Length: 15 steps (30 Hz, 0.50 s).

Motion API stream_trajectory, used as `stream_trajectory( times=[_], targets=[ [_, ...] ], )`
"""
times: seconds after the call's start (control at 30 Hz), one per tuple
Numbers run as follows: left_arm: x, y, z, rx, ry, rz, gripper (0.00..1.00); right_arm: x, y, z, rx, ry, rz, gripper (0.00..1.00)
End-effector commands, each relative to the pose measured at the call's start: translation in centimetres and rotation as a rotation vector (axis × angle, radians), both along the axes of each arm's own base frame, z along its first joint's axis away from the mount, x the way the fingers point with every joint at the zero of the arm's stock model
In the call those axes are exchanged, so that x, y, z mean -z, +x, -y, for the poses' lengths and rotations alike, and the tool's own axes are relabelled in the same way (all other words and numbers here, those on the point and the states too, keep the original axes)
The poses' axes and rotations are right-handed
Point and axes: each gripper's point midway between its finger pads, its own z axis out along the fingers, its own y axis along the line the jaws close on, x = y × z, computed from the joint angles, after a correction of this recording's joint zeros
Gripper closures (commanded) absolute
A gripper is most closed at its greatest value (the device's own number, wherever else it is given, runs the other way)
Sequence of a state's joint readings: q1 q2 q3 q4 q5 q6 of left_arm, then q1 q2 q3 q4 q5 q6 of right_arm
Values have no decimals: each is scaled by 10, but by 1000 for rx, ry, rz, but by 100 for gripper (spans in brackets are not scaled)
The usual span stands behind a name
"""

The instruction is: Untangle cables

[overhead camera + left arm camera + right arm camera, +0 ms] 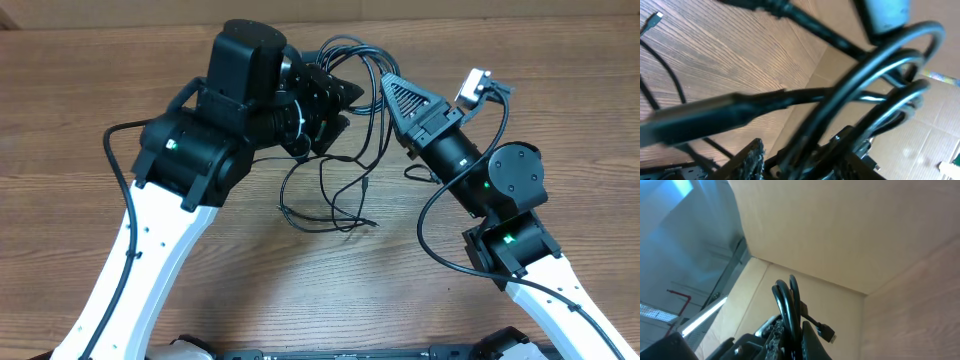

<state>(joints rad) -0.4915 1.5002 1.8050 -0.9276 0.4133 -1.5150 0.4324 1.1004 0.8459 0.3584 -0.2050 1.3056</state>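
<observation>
Next, my right gripper opens and takes hold of the hanging strands lower down (384,125) while my left gripper holds the bunch, because my right gripper is pinching several loops of the bunch (360,52) together.
The cables (350,48) are thin black cords bunched in the air between my two grippers, with loose loops trailing down onto the table (330,205). My left gripper (340,105) holds the bunch from the left. In the left wrist view several cords (875,65) run between its fingers (752,160), blurred and very close. From the right, my right gripper (387,88) is shut on three strands (785,300), pinched between its fingers (775,335). A small black plug (826,331) sticks out beside them.
A cardboard wall (500,10) runs along the back of the wooden table (80,120). Another cable end with a small plug (657,16) lies flat on the wood. My right arm's own thick cable (430,230) loops out beside its elbow.
</observation>
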Motion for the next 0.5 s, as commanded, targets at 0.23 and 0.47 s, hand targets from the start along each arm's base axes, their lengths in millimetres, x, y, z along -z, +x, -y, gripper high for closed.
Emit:
stream_trajectory(
  times=[0.23, 0.47],
  targets=[
    [4, 8, -2, -28, 31, 19, 71, -10, -5, -2, -16, 11, 11, 96],
    [6, 12, -6, -29, 74, 63, 96, -10, -7, -5, -40, 8, 13, 96]
  ],
)
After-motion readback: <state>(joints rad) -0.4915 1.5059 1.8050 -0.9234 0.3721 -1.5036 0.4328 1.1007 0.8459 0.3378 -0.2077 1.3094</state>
